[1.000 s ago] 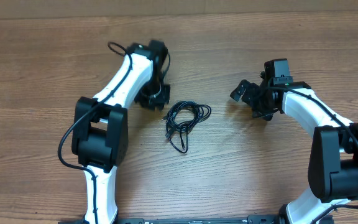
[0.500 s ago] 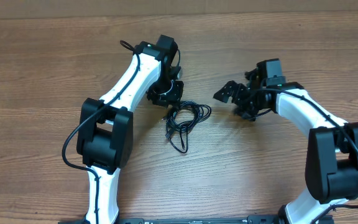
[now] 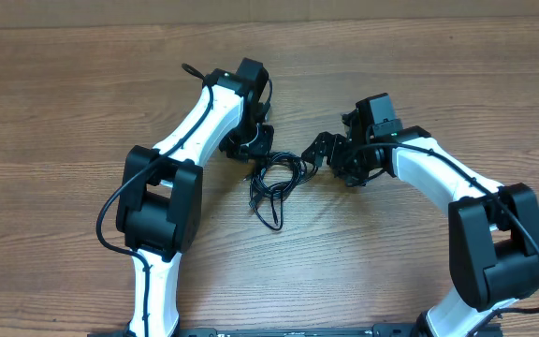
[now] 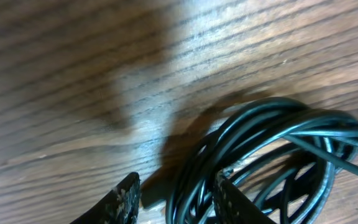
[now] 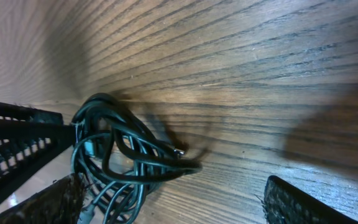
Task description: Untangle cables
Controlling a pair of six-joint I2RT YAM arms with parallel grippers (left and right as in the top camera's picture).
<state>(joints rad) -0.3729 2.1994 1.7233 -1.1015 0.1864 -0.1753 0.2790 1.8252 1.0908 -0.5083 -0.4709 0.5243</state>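
The robot's left gripper has the cables (image 4: 197,198) crowded against one finger and a gap at the other finger, so it should move over and close squarely on the cable heap's edge (image 4: 197,163).
The cables (image 3: 274,183) lie as a small bunch of thin black loops at the middle of the wooden table, with a tail running down toward the front. My left gripper (image 3: 251,153) is at the bunch's upper left edge. In the left wrist view its jaws (image 4: 178,200) stand apart, with several strands of the cables (image 4: 266,143) passing between them and a gap beside the left finger. My right gripper (image 3: 320,153) sits at the bunch's right edge. It is wide open (image 5: 179,205), and the cables (image 5: 123,149) lie by its left finger (image 5: 55,202).
The wooden table (image 3: 419,253) stretches around the bunch on all sides. In the right wrist view the left arm's black gripper (image 5: 11,143) shows just beyond the cables. Both white arms reach in from the front edge.
Both arms have closed in on the bunch: the left gripper came right and down onto its upper left edge, the right gripper moved left up to its right edge. The cables have not shifted.
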